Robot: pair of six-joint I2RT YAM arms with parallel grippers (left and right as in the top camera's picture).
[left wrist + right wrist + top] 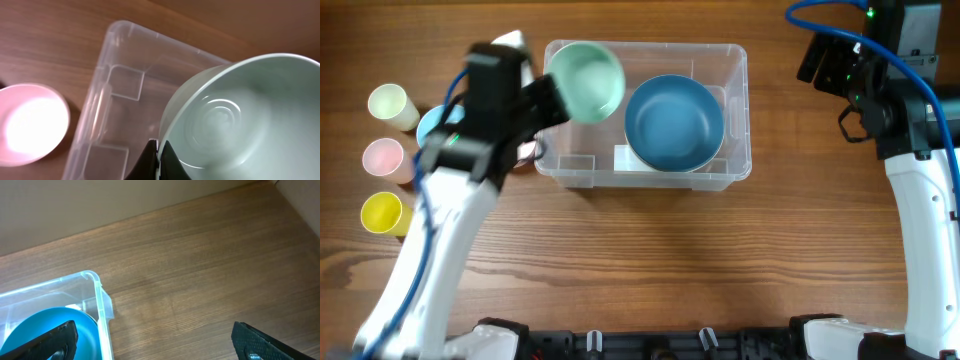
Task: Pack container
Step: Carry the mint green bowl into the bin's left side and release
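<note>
The mint green bowl (586, 82) is facing up over the free space (603, 133) beside the blue bowl. My left gripper should continue to lower it and let go inside the container.
The container (735, 110) is a clear rectangular bin in the middle of the table. A blue bowl (674, 122) lies in its right half. My left gripper (552, 100) is shut on the rim of a mint green bowl (588, 80) and holds it tilted above the bin's left half. In the left wrist view my black fingertips (165, 161) pinch the mint bowl's (240, 115) rim, with the container (115, 75) below. My right gripper (160, 347) hangs open and empty over bare table to the right of the container's corner (97, 287) and the blue bowl (45, 330).
Several small cups stand left of the bin: pale green (388, 102), pink (383, 155), yellow (382, 213) and light blue (435, 122). A pink bowl, not the pink cup (30, 122), shows beside the bin in the left wrist view. The right arm (920, 200) runs down the right side.
</note>
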